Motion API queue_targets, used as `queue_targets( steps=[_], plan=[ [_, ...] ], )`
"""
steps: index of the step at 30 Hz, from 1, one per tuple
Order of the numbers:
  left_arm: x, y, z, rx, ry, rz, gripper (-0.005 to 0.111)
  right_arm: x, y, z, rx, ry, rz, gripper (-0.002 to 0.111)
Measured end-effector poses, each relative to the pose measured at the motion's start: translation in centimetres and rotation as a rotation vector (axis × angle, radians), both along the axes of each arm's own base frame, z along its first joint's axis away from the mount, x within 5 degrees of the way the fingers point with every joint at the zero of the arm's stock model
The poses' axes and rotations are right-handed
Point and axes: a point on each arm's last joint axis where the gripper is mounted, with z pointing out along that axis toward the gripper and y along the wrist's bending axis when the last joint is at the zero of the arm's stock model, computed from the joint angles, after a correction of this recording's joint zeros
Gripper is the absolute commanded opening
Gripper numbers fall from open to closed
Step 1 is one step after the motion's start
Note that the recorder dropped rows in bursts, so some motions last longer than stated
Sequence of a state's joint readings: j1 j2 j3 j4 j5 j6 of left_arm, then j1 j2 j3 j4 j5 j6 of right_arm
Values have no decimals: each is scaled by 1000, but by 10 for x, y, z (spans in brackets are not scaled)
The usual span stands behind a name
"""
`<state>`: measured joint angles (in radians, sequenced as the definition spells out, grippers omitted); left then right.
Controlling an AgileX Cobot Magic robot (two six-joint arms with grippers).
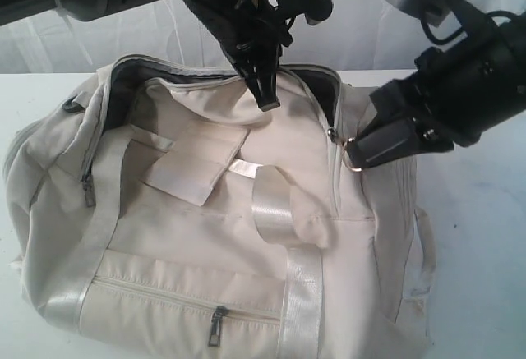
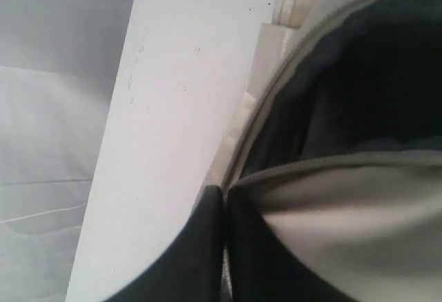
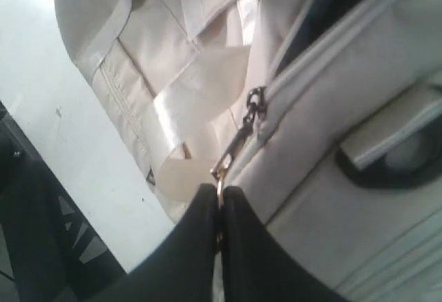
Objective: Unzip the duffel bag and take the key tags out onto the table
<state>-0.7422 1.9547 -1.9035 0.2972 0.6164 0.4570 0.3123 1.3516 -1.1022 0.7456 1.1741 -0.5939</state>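
Note:
My left gripper holds the edge of the duffel bag's opening, and the slider has closed zipper ahead. My right gripper should keep pulling the slider's ring until it gets to the zipper's end.
The cream duffel bag lies on the white table, its top zipper partly undone so the dark grey lining shows. My left gripper reaches down from above. It is shut on the fabric edge of the bag's opening. My right gripper is at the bag's right end, shut on the brass ring zipper pull, which hangs from the slider. The key tags are hidden.
A shiny satin strap loops across the top of the bag. Side pocket zipper pulls hang at the front and the left. The table edge and dark floor lie close beside the bag's end. A white curtain is behind.

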Motion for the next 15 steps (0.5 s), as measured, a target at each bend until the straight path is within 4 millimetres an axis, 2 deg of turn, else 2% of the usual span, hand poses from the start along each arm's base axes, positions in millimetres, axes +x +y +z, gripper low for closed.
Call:
queue_targets(
  steps=[10,15],
  plan=[
    [0,0,0,3,6,3,0,-47,-15,-15,-5,28,1,0],
    [-2,2,-2,17,31,11,0,-65,-21,-33,-31,72,4,0]
  ],
)
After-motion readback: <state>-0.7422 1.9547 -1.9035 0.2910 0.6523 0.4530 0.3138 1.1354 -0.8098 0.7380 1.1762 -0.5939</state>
